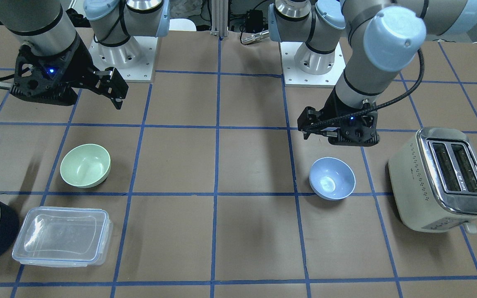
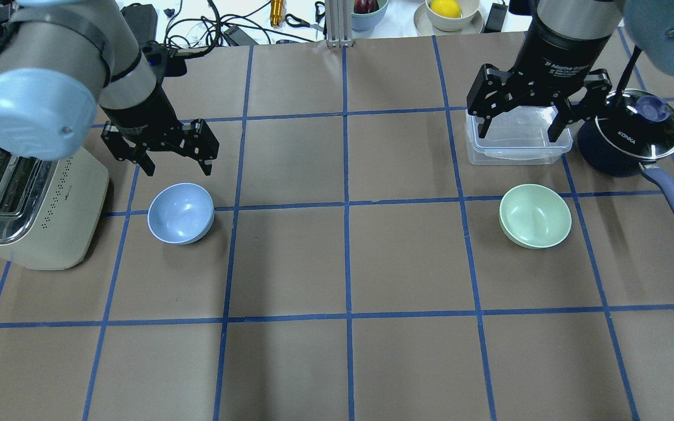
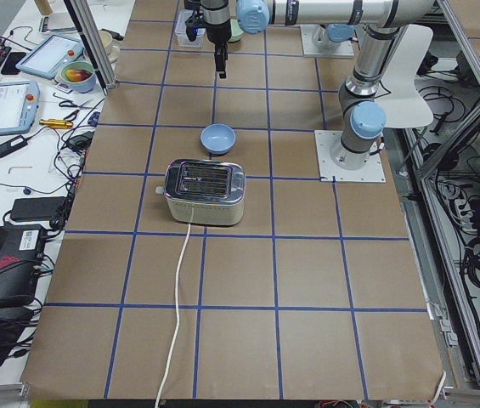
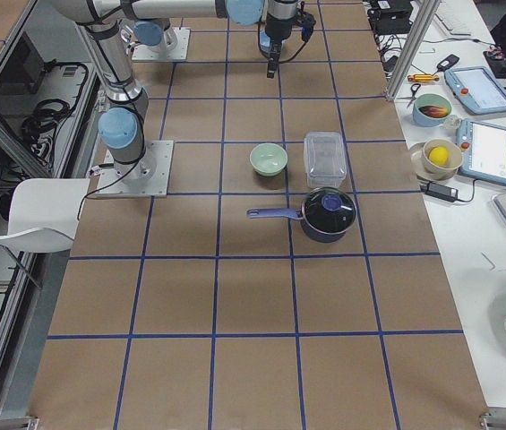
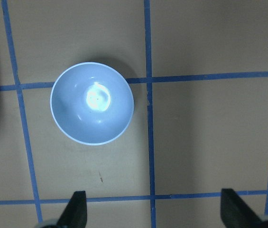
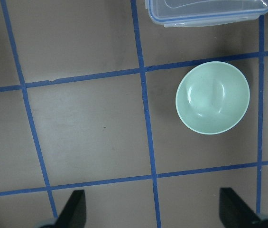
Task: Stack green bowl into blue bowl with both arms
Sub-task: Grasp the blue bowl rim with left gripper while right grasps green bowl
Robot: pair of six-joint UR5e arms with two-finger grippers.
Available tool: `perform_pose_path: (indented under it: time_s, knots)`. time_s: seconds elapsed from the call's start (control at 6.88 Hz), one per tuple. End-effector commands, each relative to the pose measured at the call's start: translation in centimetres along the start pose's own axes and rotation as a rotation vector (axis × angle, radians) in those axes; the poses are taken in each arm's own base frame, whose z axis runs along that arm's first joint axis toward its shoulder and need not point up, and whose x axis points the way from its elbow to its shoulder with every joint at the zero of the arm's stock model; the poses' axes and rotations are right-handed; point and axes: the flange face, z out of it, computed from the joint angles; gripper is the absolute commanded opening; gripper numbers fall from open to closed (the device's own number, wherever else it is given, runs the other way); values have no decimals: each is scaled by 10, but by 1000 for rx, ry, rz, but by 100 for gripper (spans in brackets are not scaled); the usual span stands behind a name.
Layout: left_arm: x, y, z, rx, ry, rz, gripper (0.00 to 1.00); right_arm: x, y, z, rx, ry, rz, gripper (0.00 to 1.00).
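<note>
The green rim looks slightly wider, so the green bowl point(image 1: 85, 166) should nest and cover the blue rim point(image 1: 332, 158) when the robot stacks it into the blue bowl.
The pale green bowl point(image 1: 85, 165) stands upright and empty on the brown table; it also shows in the overhead view point(image 2: 535, 215) and the right wrist view point(image 6: 213, 97). The light blue bowl point(image 1: 332, 178) stands upright and empty on the robot's left side point(image 2: 181, 213), and shows in the left wrist view point(image 5: 92, 103). My left gripper point(image 2: 178, 169) hangs open and empty above the table, just behind the blue bowl. My right gripper point(image 2: 521, 133) hangs open and empty high above the table, behind the green bowl. The two bowls are far apart.
A cream toaster point(image 2: 27, 204) stands left of the blue bowl. A clear lidded container point(image 2: 518, 153) and a dark navy saucepan point(image 2: 629, 140) with a glass lid and a long handle stand close to the green bowl. Blue tape lines grid the table.
</note>
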Motion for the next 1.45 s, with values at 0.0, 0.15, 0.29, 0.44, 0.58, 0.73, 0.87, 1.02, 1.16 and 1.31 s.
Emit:
perform_pose_path:
  time_s: [0.0, 0.15, 0.29, 0.44, 0.58, 0.73, 0.87, 1.02, 1.16, 1.31]
  knots:
    - [-1, 7, 81, 21, -1, -2, 100, 8, -7, 2, 1, -5, -5, 100]
    - [-1, 8, 104, -14, -1, -8, 100, 30, -19, 8, -13, -7, -53, 100]
    - [-1, 3, 126, -4, -1, -12, 100, 84, -49, 28, -32, -40, 27, 100]
    - [-1, 0, 149, -4, -1, -14, 100, 129, -70, 52, -24, -49, 38, 100]
    - [-1, -1, 165, -24, -2, -9, 100, 161, -81, 84, -21, -51, 19, 100]
    - [-5, -4, 176, -36, -39, -4, 90, 190, -77, 116, -50, -66, 34, 100]
    - [-10, -12, 183, -12, -89, 27, 38, 210, -80, 164, -47, -72, 45, 100]
    - [-10, -17, 187, 1, -89, 27, 16, 215, -83, 215, -54, -75, 50, 100]
    - [-5, -21, 180, 21, -91, 40, 10, 213, -79, 246, -71, -82, 47, 100]
    - [-1, -34, 164, 66, -89, 30, 9, 211, -73, 262, -92, -89, 23, 100]
